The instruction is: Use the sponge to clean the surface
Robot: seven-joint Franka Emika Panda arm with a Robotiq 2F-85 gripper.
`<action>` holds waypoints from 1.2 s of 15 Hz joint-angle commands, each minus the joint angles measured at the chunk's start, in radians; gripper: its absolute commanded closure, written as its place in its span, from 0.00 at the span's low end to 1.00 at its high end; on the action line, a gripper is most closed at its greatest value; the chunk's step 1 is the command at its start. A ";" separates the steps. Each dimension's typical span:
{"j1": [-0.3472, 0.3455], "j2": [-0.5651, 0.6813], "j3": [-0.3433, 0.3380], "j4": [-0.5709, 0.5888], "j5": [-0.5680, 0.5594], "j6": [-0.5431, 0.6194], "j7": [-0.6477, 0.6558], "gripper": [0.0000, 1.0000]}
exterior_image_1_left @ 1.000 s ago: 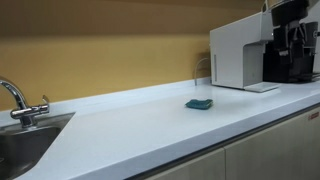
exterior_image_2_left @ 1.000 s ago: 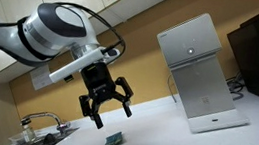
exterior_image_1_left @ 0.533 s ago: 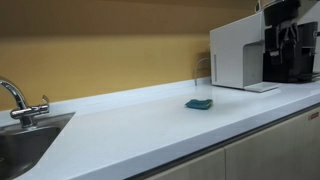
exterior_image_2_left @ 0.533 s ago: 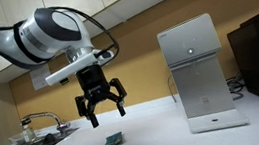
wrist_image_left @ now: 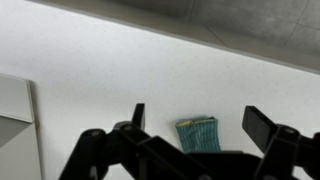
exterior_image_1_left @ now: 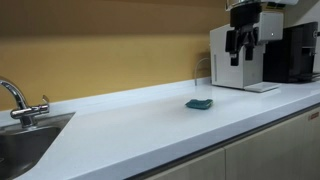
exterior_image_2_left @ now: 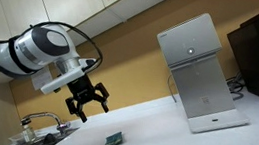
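Note:
The robot's open fingers are still high and off to one side of the sponge [wrist_image_left: 198, 134] and the counter around it is clear, so the gripper needs to move across over the sponge [exterior_image_1_left: 199, 104] and go down until the fingers are on both sides of it.
The teal-green sponge [exterior_image_1_left: 199, 103] lies flat on the white countertop surface [exterior_image_1_left: 140, 130], left of the white appliance. It also shows in an exterior view [exterior_image_2_left: 114, 139] and in the wrist view [wrist_image_left: 199, 134]. My gripper [exterior_image_1_left: 243, 50] hangs well above the counter, open and empty, in front of the appliance. In an exterior view the gripper [exterior_image_2_left: 87, 103] is up and to the left of the sponge. In the wrist view the open fingers [wrist_image_left: 200, 118] frame the sponge far below, on the white surface [wrist_image_left: 90, 70].
A white appliance [exterior_image_1_left: 222, 60] [exterior_image_2_left: 195, 71] and a black coffee machine [exterior_image_1_left: 295, 50] stand at one end of the counter. A tap [exterior_image_1_left: 18, 100] and steel sink [exterior_image_1_left: 20, 150] are at the other end. Beige cabinet fronts [exterior_image_1_left: 270, 155] run below.
The gripper has travelled sideways over the counter, coming into one exterior view in front of the white appliance, and sits slightly lower. It stays open. The sponge has not moved.

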 commanded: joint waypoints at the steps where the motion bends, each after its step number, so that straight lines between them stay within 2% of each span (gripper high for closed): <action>1: 0.033 0.125 0.017 0.100 0.007 0.041 0.001 0.00; 2: 0.042 0.118 0.008 0.101 0.016 0.019 -0.028 0.00; 3: 0.034 0.076 0.013 0.051 0.001 0.043 -0.004 0.00; 9: 0.043 0.143 0.022 0.100 -0.007 0.048 -0.018 0.00; 18: 0.048 0.487 0.063 0.389 -0.093 0.085 0.018 0.00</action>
